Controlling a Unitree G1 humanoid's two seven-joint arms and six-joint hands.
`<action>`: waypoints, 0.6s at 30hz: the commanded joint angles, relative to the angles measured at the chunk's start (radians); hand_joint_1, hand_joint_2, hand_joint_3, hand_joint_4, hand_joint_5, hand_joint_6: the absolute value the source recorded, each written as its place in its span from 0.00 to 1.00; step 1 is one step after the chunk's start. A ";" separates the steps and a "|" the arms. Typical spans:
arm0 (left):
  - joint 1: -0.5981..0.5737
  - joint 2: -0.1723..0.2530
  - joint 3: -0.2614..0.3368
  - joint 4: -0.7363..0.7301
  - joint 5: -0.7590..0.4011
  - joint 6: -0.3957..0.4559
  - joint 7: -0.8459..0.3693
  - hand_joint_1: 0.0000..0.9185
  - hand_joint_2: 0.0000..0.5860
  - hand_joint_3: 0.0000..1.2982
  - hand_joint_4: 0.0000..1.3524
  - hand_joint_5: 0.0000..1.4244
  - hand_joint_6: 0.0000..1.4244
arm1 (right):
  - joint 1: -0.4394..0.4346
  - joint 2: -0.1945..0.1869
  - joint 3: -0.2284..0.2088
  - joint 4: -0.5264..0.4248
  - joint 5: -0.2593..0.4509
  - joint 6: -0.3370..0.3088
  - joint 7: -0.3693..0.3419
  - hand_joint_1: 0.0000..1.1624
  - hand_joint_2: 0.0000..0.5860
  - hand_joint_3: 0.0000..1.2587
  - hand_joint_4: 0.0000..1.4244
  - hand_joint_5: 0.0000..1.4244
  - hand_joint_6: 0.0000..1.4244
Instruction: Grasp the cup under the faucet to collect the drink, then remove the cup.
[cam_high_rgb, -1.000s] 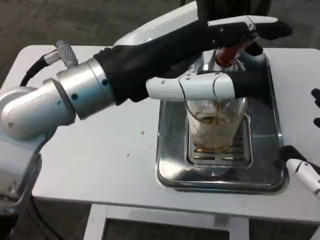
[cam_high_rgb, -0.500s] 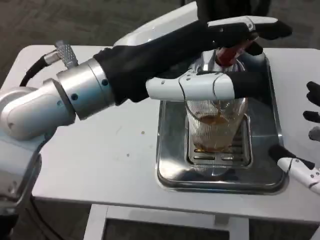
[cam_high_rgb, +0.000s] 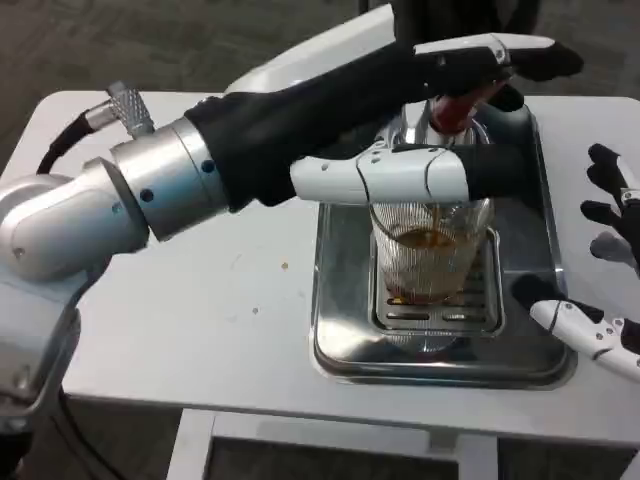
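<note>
The robot should expect a darker pool well below the cup's rim when it lifts the cup away, because amber drink still streams (cam_high_rgb: 434, 222) into the cup (cam_high_rgb: 424, 262).
A ribbed clear cup (cam_high_rgb: 432, 260) stands on the drip grate (cam_high_rgb: 440, 312) under the faucet, partly filled with amber drink. My left hand (cam_high_rgb: 440, 110) reaches over the dispenser, its fingers on the red tap handle (cam_high_rgb: 455, 108), its thumb stretched above the cup's rim. My right hand (cam_high_rgb: 600, 270) comes in from the right edge, fingers spread, empty, a short way from the cup and not touching it.
The steel drip tray (cam_high_rgb: 345, 320) sits at the table's middle right, near the front edge. My left forearm (cam_high_rgb: 150, 190) crosses the white table (cam_high_rgb: 200, 310) from the left. Small crumbs lie left of the tray.
My right hand has moved in from the right edge toward the cup. The drink level in the cup has risen. The left hand has stayed on the tap.
</note>
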 joint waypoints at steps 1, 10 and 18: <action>0.050 0.034 -0.036 -0.006 0.019 0.026 -0.064 0.00 0.12 0.13 0.08 0.15 0.11 | -0.008 0.006 0.028 0.010 0.010 -0.015 -0.018 0.52 0.41 0.00 0.02 0.08 0.15; 0.055 0.042 -0.034 -0.021 0.019 0.040 -0.064 0.00 0.12 0.13 0.08 0.15 0.11 | -0.030 0.007 0.057 0.033 0.012 -0.012 -0.034 0.52 0.42 0.00 0.02 0.08 0.15; 0.060 0.049 -0.032 -0.024 0.016 0.043 -0.064 0.00 0.11 0.13 0.08 0.15 0.11 | -0.056 0.008 0.078 0.057 0.017 -0.012 -0.035 0.51 0.42 0.00 0.02 0.08 0.15</action>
